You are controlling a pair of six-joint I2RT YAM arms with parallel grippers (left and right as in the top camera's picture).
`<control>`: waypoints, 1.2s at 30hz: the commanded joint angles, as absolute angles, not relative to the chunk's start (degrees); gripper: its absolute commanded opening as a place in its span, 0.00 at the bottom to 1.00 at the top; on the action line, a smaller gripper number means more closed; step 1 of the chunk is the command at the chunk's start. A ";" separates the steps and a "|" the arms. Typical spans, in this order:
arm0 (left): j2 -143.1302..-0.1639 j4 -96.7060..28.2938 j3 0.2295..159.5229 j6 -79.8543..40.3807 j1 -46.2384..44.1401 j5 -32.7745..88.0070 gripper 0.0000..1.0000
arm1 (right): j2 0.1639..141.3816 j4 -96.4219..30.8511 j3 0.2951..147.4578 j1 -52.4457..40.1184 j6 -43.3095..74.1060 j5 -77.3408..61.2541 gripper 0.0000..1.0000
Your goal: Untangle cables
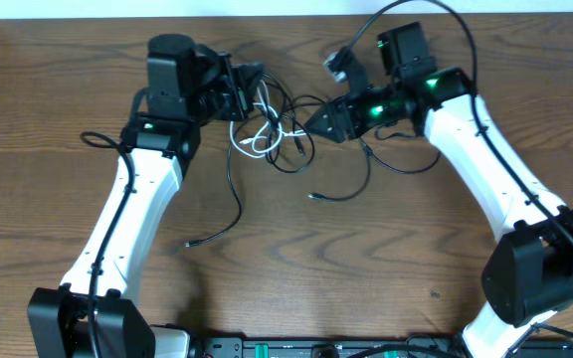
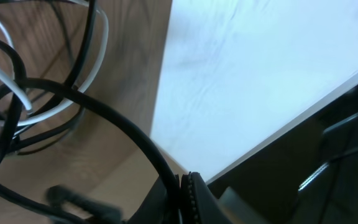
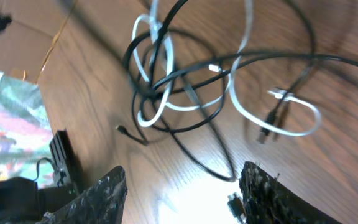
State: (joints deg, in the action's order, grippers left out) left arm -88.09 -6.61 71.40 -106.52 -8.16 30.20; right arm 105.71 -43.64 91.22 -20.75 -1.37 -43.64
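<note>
The white cable (image 2: 2, 75) will stay stuck in the tangle when I pull the black cable, because white loops weave through the black loops.
A tangle of thin black cables (image 1: 288, 127) and a short white cable (image 1: 259, 137) lies on the wooden table near the back centre. My left gripper (image 1: 250, 88) sits at the tangle's left edge and is shut on a black cable (image 2: 120, 127), which runs up between its fingers (image 2: 182, 196). My right gripper (image 1: 316, 121) is open and empty at the tangle's right edge. In the right wrist view the knot of black cables (image 3: 166, 87) and white loops (image 3: 241, 106) lies ahead of the spread fingers (image 3: 182, 190). Loose black ends trail toward the front (image 1: 212, 237).
The table's back edge and a white wall (image 2: 260, 56) are right behind the left gripper. A thicker black arm cord (image 1: 406, 15) arcs over the right arm. A black cable plug (image 1: 316, 196) lies mid-table. Arm bases (image 1: 78, 318) stand at the front corners.
</note>
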 commanded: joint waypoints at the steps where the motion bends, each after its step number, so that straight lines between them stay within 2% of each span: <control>1: -87.96 -4.32 72.07 -113.25 -6.31 29.08 0.07 | 106.10 -42.35 91.70 -23.68 -2.17 -42.98 0.57; 6: -87.96 3.22 72.07 -118.15 -6.07 29.43 0.07 | 107.07 -35.29 91.48 -28.75 3.97 -38.57 0.56; 12: -87.68 3.62 72.07 -119.61 -6.07 30.26 0.08 | 111.33 -25.78 91.07 -33.06 14.17 -27.70 0.55; 21: -86.89 3.60 72.07 -119.61 -6.07 30.41 0.08 | 118.06 -11.70 91.07 -34.02 25.50 -27.31 0.52; 25: -86.89 3.57 72.07 -119.61 -6.07 30.39 0.07 | 118.13 -7.60 91.07 -35.05 26.72 -26.44 0.51; 31: -86.89 3.57 72.07 -119.61 -6.20 30.46 0.07 | 118.15 -6.17 91.07 -37.56 36.29 -16.84 0.48; 35: -86.89 3.57 72.07 -119.61 -6.17 30.85 0.07 | 118.15 -6.15 91.07 -39.66 37.71 -10.41 0.37; 36: -86.89 3.57 72.07 -119.61 -6.17 30.85 0.07 | 118.15 -6.22 91.07 -40.14 37.67 -9.91 0.29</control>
